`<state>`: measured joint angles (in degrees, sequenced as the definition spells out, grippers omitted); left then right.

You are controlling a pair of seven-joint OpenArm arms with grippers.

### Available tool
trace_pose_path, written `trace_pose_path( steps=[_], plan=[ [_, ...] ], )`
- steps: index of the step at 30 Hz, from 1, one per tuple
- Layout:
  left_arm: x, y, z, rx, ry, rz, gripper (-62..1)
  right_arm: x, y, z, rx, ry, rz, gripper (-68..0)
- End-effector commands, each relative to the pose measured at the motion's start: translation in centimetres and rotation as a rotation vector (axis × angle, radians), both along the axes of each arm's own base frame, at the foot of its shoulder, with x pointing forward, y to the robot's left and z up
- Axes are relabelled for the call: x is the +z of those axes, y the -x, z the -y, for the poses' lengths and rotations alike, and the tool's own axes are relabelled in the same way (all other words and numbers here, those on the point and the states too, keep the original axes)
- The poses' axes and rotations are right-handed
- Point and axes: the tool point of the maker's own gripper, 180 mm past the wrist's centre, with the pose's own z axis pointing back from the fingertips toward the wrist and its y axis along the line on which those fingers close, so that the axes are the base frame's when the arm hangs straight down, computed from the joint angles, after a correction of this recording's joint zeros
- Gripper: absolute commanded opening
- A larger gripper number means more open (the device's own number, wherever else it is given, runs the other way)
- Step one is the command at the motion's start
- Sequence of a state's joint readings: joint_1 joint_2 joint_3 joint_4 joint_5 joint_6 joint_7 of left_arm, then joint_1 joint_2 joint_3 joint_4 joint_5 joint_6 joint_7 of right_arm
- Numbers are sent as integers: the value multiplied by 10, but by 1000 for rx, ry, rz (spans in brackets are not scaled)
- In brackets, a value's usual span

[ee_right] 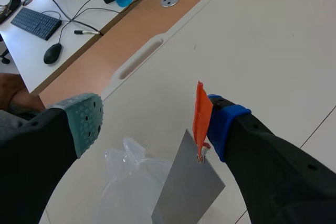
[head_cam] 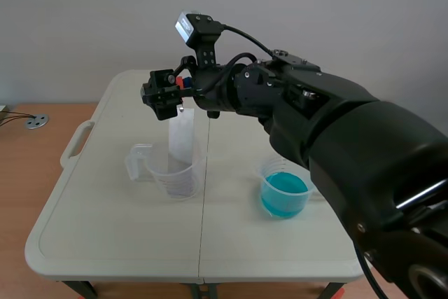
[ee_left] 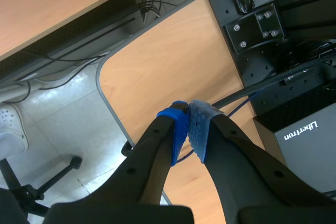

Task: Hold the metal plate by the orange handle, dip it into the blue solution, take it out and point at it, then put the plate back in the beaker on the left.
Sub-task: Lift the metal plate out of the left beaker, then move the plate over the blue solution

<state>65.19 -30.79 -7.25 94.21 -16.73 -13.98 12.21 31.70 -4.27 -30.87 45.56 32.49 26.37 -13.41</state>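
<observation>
A small link (ee_right: 202,153) connects the orange handle to the metal plate's top (head_cam: 183,113), so the plate will hang straight down below the right gripper when the robot carries it.
The grey metal plate (head_cam: 180,134) stands upright in the clear beaker (head_cam: 171,173) on the left of the white table. My right gripper (head_cam: 166,96) hangs just above the plate's top, reaching in from the right. In the right wrist view the right gripper (ee_right: 152,121) is open. The orange handle (ee_right: 201,116) lies against the blue pad of one finger, and the other finger stands far off. Below are the plate (ee_right: 189,187) and the beaker (ee_right: 128,182). The beaker of blue solution (head_cam: 283,194) sits to the right. My left gripper (ee_left: 189,129) is shut on nothing, away from the table.
The white table has a carrying handle (head_cam: 77,143) at its left edge. Beyond it a desk holds a keyboard (ee_right: 35,22) and a mouse (ee_right: 52,53). Under the left gripper are a wooden surface (ee_left: 173,66) and black equipment (ee_left: 304,124).
</observation>
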Motion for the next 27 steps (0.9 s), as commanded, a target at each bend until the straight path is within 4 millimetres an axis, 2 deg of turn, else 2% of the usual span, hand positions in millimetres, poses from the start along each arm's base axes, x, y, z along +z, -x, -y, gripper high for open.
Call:
trace_pose_path(
  steps=[1,12,17,20,27],
  plan=[
    [2,0,5,0,18,5,-588,22,-9,-4,2,-34,45,-322],
    [2,0,5,0,18,5,-588,23,-9,-3,-1,-43,45,-472],
    [2,0,5,0,18,5,-588,23,-10,-2,-2,-40,45,-568],
    [2,0,5,0,18,5,-588,22,-9,-2,-1,-33,45,-660],
    [2,0,5,0,18,5,-588,22,-8,-3,8,-35,50,-662]
  ],
)
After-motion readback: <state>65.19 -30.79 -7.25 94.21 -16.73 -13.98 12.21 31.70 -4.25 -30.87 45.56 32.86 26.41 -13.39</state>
